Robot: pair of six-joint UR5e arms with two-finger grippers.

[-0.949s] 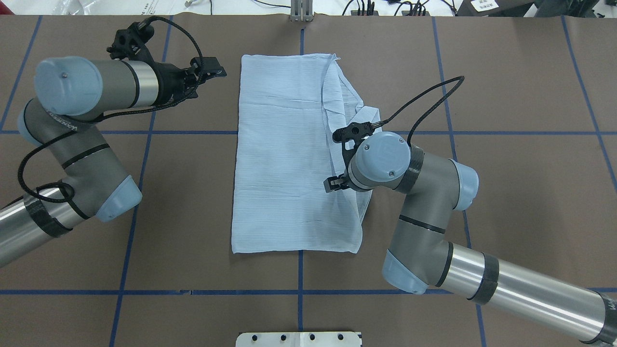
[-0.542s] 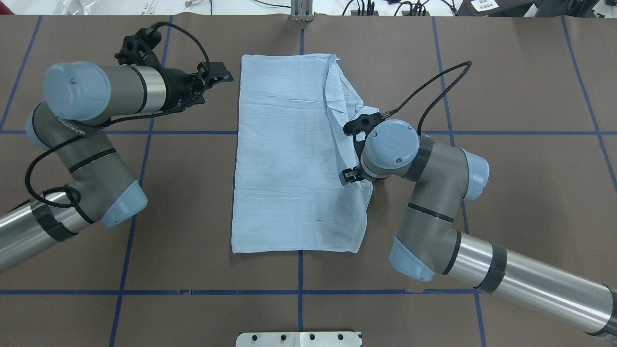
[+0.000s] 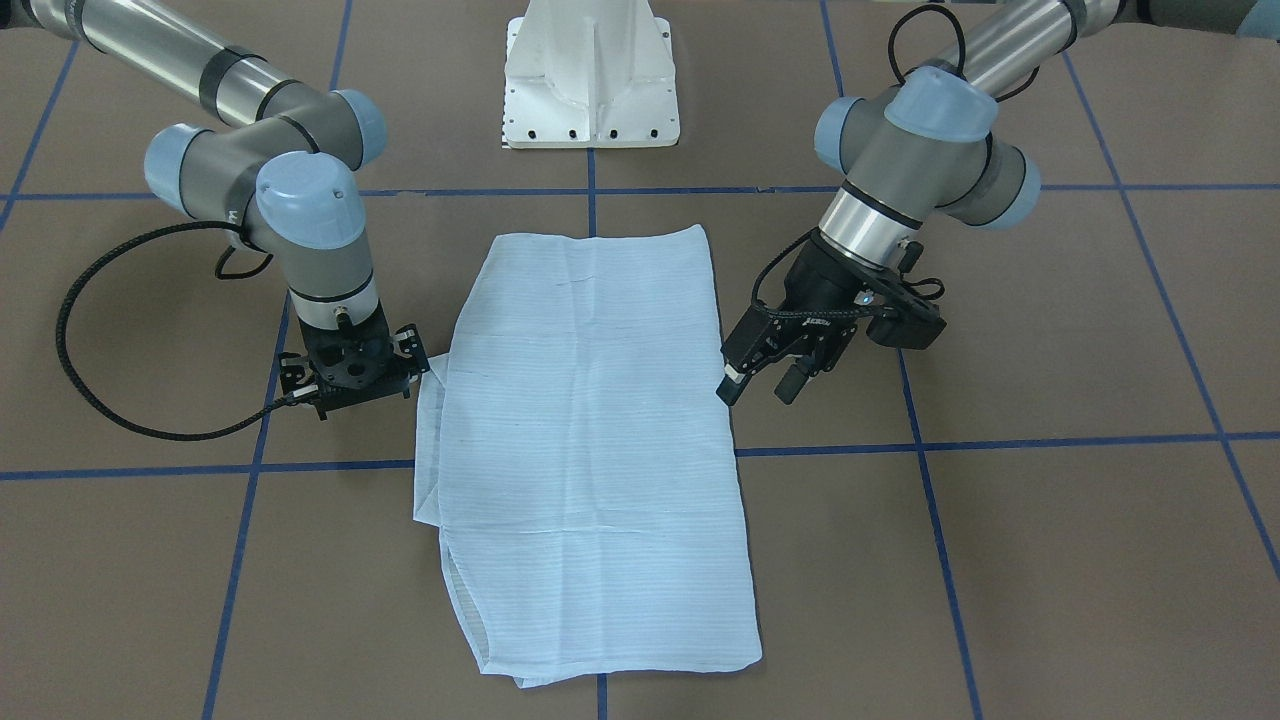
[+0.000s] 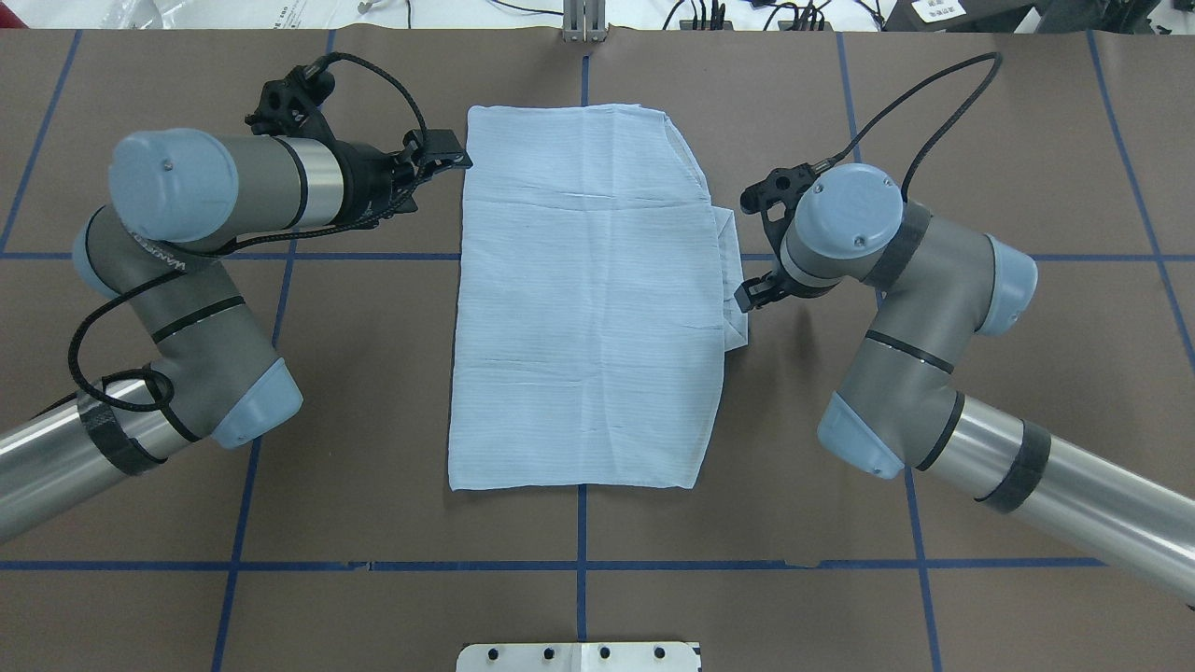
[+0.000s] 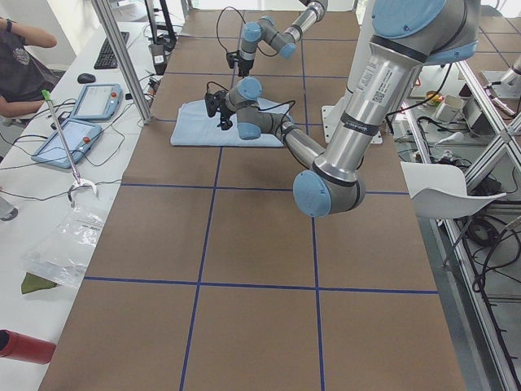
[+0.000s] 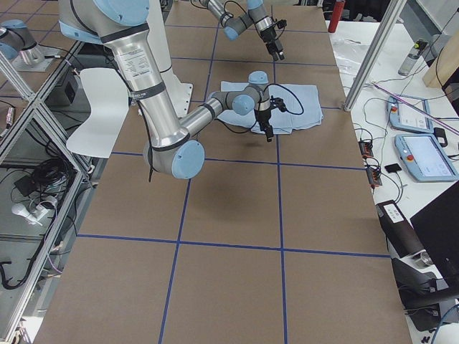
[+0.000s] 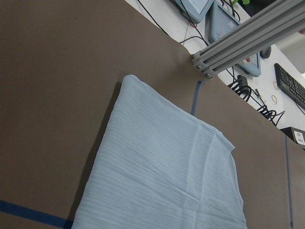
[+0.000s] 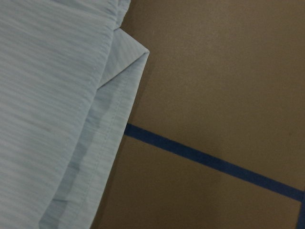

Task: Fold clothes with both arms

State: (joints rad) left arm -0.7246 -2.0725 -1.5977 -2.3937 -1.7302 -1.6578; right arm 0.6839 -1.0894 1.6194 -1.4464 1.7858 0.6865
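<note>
The shirt's corner [image 3: 697, 234] is flat and free by the white pedestal. My left gripper goes on along the shirt's edge [image 3: 715, 294] before its open fingers are on both sides of that corner.
The clothes are one light-blue pinstriped shirt [image 4: 583, 308], folded into a long rectangle and lying flat at the table's middle [image 3: 590, 450]. My left gripper [image 3: 760, 388] hovers open just off the shirt's left edge, near its far corner [image 4: 453, 161], with nothing between its fingers. The left wrist view looks across the shirt [image 7: 162, 176] toward that corner. My right gripper [image 4: 747, 299] points down right beside a small flap at the shirt's right edge [image 3: 350, 390]. It is open. Its wrist view shows the layered edge [image 8: 47, 95] flat on the table.
The brown table [image 4: 1026, 349] is marked with blue tape lines [image 4: 840, 257]. The white pedestal [image 3: 590, 90] stands at the robot's side. An aluminium post [image 7: 238, 43] rises at the far edge. Benches with tablets [image 5: 89, 102] and a person [image 5: 20, 57] lie beyond.
My right gripper moved right, from above the shirt to its right edge. The raised layer there now lies flat and reaches further right. My left gripper crept closer to the shirt's left edge.
</note>
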